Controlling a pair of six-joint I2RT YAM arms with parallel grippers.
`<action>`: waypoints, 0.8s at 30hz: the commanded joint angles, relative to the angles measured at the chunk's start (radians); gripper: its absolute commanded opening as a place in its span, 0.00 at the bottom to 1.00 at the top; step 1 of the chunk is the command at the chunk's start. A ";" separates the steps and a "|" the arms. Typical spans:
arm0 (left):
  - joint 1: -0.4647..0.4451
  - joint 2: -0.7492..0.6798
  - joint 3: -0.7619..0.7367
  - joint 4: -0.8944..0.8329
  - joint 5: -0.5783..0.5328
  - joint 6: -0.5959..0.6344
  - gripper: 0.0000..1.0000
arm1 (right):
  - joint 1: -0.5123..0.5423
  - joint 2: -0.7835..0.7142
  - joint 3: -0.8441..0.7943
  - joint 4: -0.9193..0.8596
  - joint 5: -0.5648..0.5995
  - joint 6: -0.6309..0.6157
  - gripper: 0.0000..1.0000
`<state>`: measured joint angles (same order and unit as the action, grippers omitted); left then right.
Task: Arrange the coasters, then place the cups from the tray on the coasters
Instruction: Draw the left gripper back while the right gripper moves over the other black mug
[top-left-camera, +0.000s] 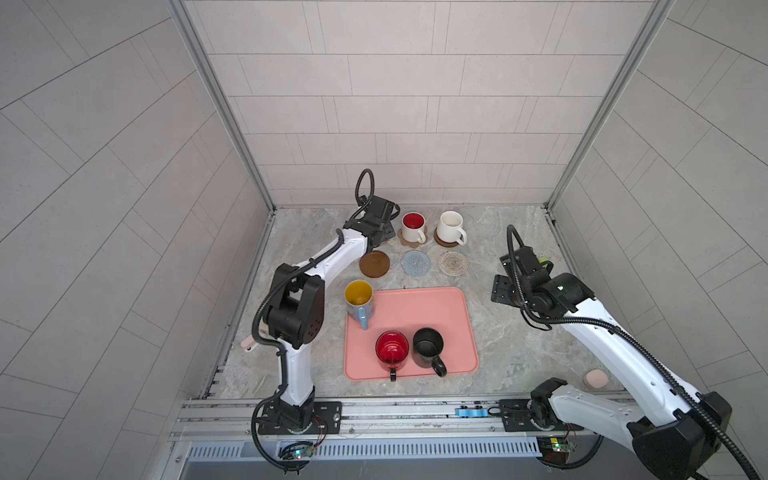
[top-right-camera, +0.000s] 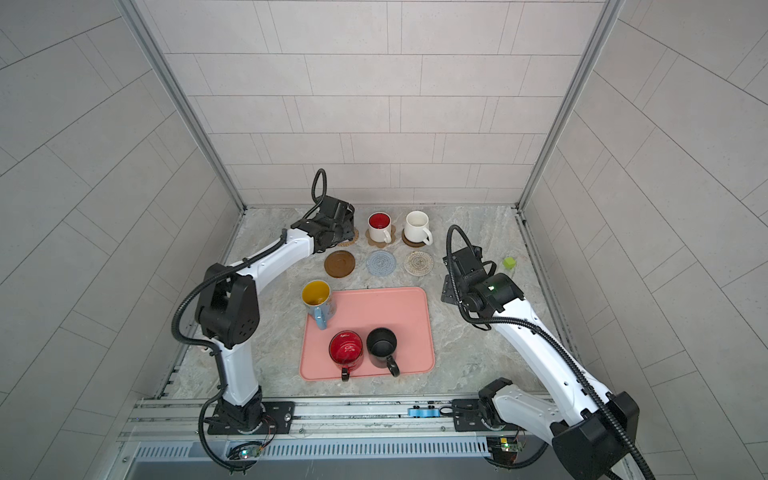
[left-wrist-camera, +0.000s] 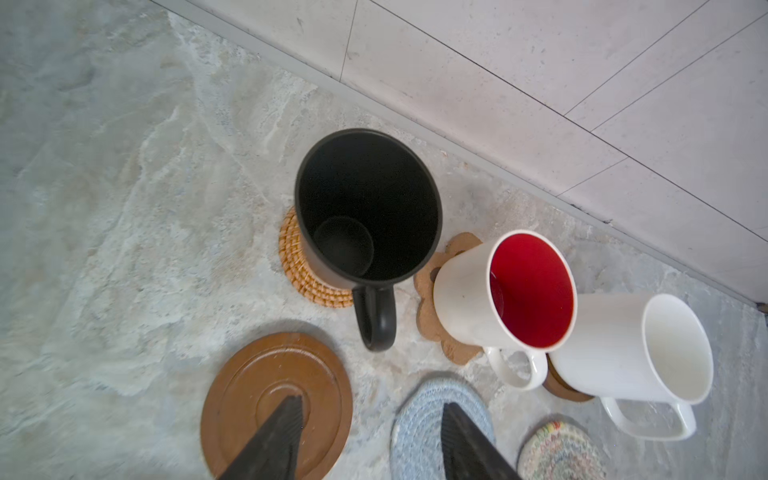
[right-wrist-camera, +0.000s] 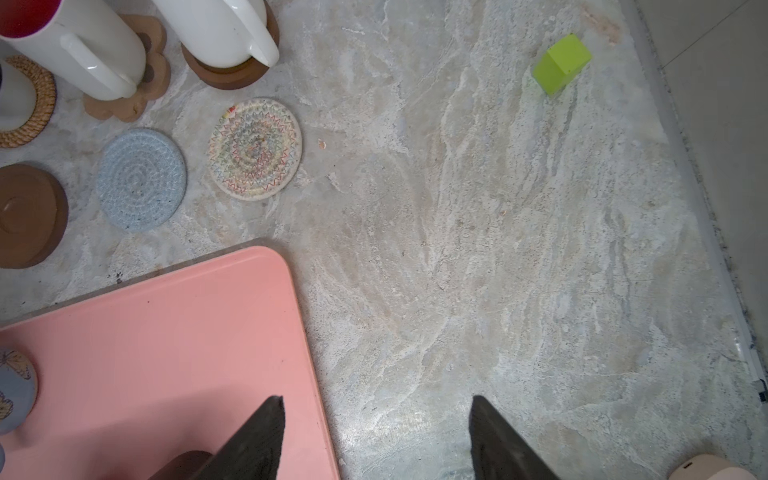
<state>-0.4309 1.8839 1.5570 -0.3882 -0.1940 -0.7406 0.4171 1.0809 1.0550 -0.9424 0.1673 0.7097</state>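
The handle of the tray's black cup (top-left-camera: 439, 367) stands clear of the red cup, but the robot's right gripper is still off to the right of the tray, so it should next move over to that black cup; it's too early to close.
In the left wrist view a black cup (left-wrist-camera: 365, 208) stands upright on the woven rattan coaster (left-wrist-camera: 291, 266), free of my open left gripper (left-wrist-camera: 372, 402), which hangs empty above and just in front of it. Beside it are a white cup with red inside (top-left-camera: 412, 227) on the paw coaster (left-wrist-camera: 432, 328) and a plain white cup (top-left-camera: 451, 226) on a brown disc (right-wrist-camera: 226, 75). The front row is bare: brown disc (top-left-camera: 374, 264), grey-blue round (top-left-camera: 415, 262), whitish round (top-left-camera: 453, 263). On the pink tray (top-left-camera: 415, 307) stand a light blue cup (top-left-camera: 358, 299), a red cup (top-left-camera: 392, 351) and a black cup (top-left-camera: 428, 347). My right gripper (right-wrist-camera: 377, 399) is open and empty over the marble to the right of the tray.
A green cube (top-right-camera: 509, 262) lies on the marble near the right wall. A small pale pink puck (top-left-camera: 595, 379) sits at the front right by the right arm. The back wall runs close behind the back row of cups.
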 joint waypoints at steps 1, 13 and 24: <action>0.030 -0.121 -0.093 0.032 0.011 0.023 0.60 | 0.040 -0.005 0.038 -0.019 -0.041 -0.032 0.74; 0.089 -0.435 -0.336 -0.006 0.069 0.131 0.60 | 0.301 0.063 0.065 -0.027 -0.040 -0.009 0.76; 0.120 -0.640 -0.486 -0.023 0.042 0.177 0.62 | 0.534 0.118 0.100 -0.131 -0.071 -0.019 0.75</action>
<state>-0.3199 1.2823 1.0988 -0.4019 -0.1261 -0.5827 0.9264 1.2007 1.1481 -1.0100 0.1032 0.6876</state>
